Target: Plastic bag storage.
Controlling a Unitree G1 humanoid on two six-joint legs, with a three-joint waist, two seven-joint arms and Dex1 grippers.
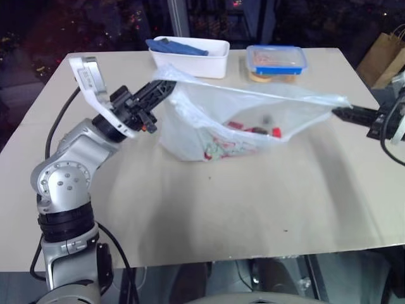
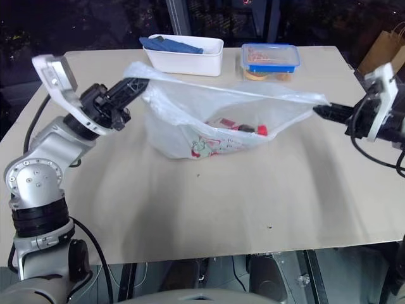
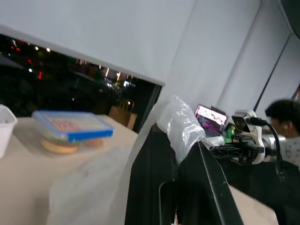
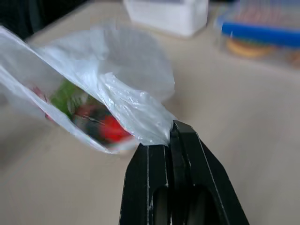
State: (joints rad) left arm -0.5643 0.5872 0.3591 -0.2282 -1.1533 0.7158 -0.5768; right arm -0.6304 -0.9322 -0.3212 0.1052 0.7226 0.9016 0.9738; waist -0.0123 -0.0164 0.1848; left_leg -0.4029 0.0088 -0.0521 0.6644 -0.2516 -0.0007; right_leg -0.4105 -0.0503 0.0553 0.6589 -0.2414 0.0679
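The bag's top edge (image 1: pixel 253 90) is stretched tight from corner to corner, so the robot's right gripper keeps lifting with the left gripper until the bag's sagging bottom (image 1: pixel 218 152) hangs straight below.
The plastic bag (image 1: pixel 234 126) is thin, translucent and white, with red printing low on its side. It hangs stretched wide between my two grippers above the tan table (image 1: pixel 209 215), its belly sagging onto the tabletop. My left gripper (image 1: pixel 166 87) is shut on the bag's left top corner; in the left wrist view crumpled film (image 3: pixel 180 124) bulges out from between the fingers (image 3: pixel 150 178). My right gripper (image 1: pixel 338 113) is shut on the right top corner, and in the right wrist view the bag (image 4: pixel 122 98) fans out from the pinched fingertips (image 4: pixel 169 129).
A white tub (image 1: pixel 193 63) holding a blue cloth (image 1: pixel 177 45) stands at the back of the table. Beside it is a clear box with a blue lid (image 1: pixel 276 60). A brown paper bag (image 1: pixel 386 54) stands off the far right corner. A person (image 3: pixel 286 122) sits beyond the table.
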